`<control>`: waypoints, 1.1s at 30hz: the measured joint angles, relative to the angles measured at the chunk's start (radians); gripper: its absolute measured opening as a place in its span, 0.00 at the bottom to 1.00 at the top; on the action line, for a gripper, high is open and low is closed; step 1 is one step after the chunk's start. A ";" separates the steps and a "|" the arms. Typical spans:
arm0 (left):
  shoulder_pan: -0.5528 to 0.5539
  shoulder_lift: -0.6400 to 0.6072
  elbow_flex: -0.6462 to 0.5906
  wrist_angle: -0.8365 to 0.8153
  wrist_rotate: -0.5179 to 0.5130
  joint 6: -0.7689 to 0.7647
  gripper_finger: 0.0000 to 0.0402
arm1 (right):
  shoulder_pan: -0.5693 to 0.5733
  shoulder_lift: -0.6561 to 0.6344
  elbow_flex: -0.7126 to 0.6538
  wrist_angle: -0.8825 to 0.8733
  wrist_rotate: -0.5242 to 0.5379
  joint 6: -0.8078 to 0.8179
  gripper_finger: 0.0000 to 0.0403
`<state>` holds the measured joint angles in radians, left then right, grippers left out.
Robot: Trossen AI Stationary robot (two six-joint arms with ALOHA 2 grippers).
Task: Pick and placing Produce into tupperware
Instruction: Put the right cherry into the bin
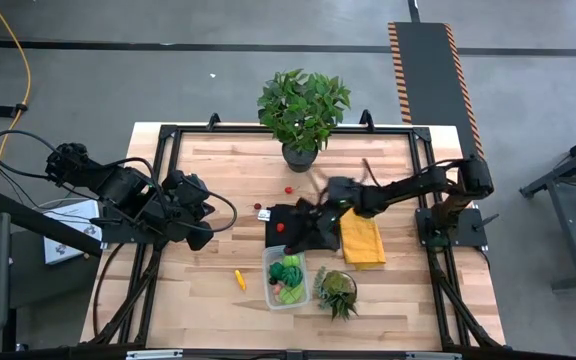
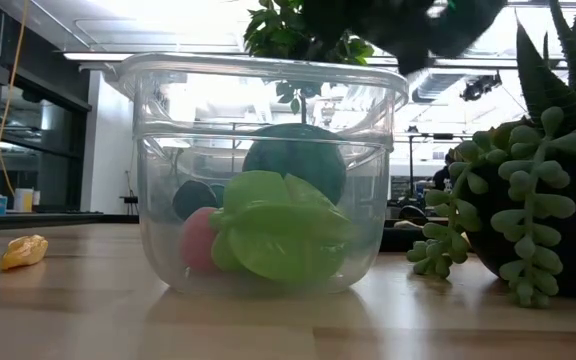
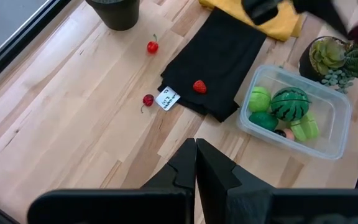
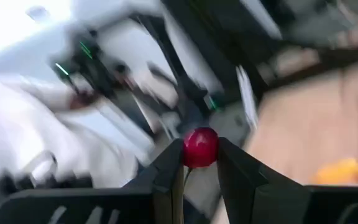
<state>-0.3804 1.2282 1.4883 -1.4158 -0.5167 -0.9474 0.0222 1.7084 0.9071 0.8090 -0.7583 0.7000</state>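
Note:
The cherry at my right gripper's tips (image 4: 201, 147) points out past the table's edge, so I should turn the fingers down over the tupperware (image 1: 286, 279) before I open them.
The clear tupperware (image 1: 286, 280) stands near the table's front edge, with green round produce (image 3: 289, 103) inside. My right gripper (image 1: 320, 196) hovers above the black cloth (image 1: 303, 230), lifted clear of the table, shut on a small red cherry (image 4: 200, 147). Two more red cherries (image 3: 152, 46) (image 3: 148, 99) lie on the bare wood, and a red strawberry (image 3: 199, 86) lies on the black cloth. A small yellow piece (image 1: 239, 279) rests on the table left of the tupperware. My left gripper (image 3: 196, 149) waits shut over the table's left side. My right gripper pinches the red cherry's round body (image 4: 200, 147) between its two fingertips (image 4: 169, 167), one on each side. The cherry is lifted clear of the table. A thin stem (image 4: 186, 179) hangs down from it between the fingers.
A large potted leafy plant (image 1: 303, 110) stands at the table's far edge. A spiky succulent (image 1: 336, 292) sits right beside the tupperware, and a yellow cloth (image 1: 361, 240) lies right of the black one. A white tag (image 3: 166, 99) lies at the black cloth's corner.

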 joint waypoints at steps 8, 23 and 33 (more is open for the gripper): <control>0.000 0.000 0.000 0.000 0.008 0.024 0.00 | 0.073 0.000 0.323 -0.847 0.132 -0.454 0.17; 0.000 -0.007 0.000 -0.056 0.135 0.105 0.00 | 0.134 0.005 0.610 -1.324 0.539 -0.545 0.17; 0.000 -0.094 0.001 -0.014 0.158 0.216 0.00 | 0.149 0.052 0.625 -1.376 0.594 -0.420 0.17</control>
<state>-0.3801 1.1343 1.4891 -1.4295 -0.3584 -0.7319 0.1714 1.7608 1.5326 -0.5674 -0.1639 0.2803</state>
